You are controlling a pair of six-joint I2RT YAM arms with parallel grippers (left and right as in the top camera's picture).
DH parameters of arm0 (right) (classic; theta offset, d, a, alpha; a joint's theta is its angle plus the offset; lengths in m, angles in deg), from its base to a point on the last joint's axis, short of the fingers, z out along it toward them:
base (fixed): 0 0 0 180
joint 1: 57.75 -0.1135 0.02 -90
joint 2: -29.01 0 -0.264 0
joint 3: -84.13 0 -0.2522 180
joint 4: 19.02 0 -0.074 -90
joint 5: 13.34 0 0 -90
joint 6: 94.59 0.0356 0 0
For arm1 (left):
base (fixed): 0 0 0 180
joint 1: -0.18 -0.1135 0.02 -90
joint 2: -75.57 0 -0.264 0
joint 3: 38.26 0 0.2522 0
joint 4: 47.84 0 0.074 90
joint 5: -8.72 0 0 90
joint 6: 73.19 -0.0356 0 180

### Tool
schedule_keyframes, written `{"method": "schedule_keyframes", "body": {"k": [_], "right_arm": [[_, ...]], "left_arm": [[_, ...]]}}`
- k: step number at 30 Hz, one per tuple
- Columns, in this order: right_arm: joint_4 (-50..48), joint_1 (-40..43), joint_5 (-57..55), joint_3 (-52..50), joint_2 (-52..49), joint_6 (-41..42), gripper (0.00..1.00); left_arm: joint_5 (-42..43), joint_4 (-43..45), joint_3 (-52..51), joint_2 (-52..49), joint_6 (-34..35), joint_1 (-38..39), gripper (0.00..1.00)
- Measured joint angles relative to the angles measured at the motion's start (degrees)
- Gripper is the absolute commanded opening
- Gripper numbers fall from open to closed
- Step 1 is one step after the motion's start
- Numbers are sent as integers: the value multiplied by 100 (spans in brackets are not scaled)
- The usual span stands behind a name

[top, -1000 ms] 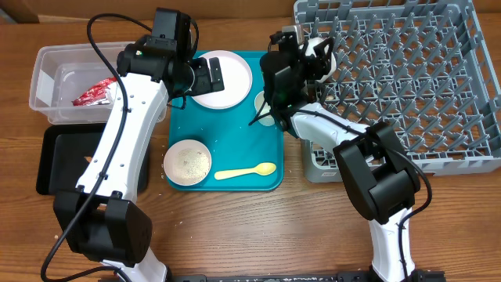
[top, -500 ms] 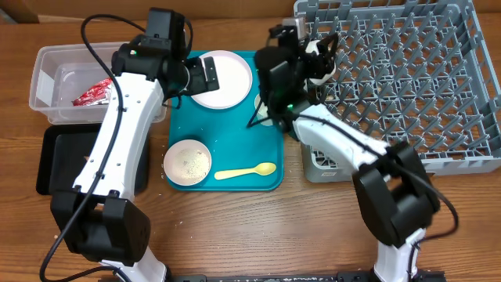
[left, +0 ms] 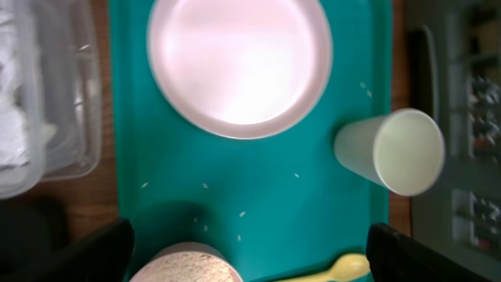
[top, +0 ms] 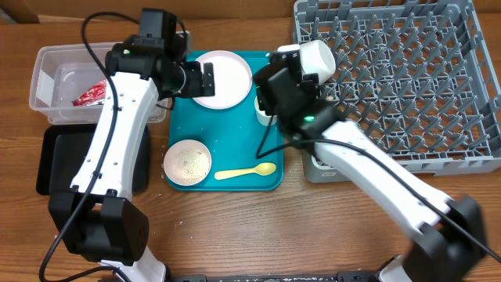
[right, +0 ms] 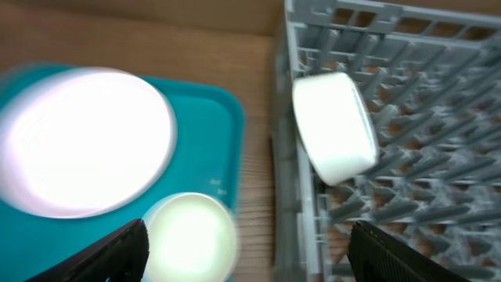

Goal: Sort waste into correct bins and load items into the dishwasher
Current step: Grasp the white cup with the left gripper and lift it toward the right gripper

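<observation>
I should lift the white cup by the cup's rim with my left gripper, tip it and hold its base out to my right gripper, because the cup stands with its opening up on the teal tray.
The pale pink plate, white cup, pink bowl with rice and yellow spoon sit on the teal tray. The small white bowl rests on its side in the grey dish rack at its far-left corner. My left gripper is open and empty above the tray, by the plate. My right gripper is open and empty, over the cup and the rack's edge.
A clear tub at the left holds the red wrapper. The black tray lies in front of it. Only bare table lies in front of the rack. Loose rice grains lie on the teal tray.
My right gripper has let go of the small white bowl, left it in the rack and drawn back toward the tray. My left arm has shifted slightly left.
</observation>
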Motion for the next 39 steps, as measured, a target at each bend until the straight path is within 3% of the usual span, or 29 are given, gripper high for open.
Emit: {"method": "schedule_keyframes", "body": {"k": [9,17,19,22,29,32,39], "right_arm": [[944,1213,1231,4,1836,442,84],[1996,1932,1423,0,1996,527,77],[2159,2041,1449,0,1993,533,76],[2234,2105,1451,0,1993,533,76],[2229,2105,1491,0,1993,535,76],[2229,2105,1493,0,1993,535,76],[2323,2105,1681,0,1993,542,76]], "left_arm": [[699,313,0,-280,-1320,643,92],[975,1058,0,-1375,-1707,1117,81],[1054,1198,0,-1604,-1714,1132,71],[1097,1244,2,-1786,-1646,1123,42],[1095,1309,0,-1834,-1414,1126,23],[1097,1364,0,-1834,-1403,1126,7],[1093,1379,0,-1838,-1368,1217,4]]}}
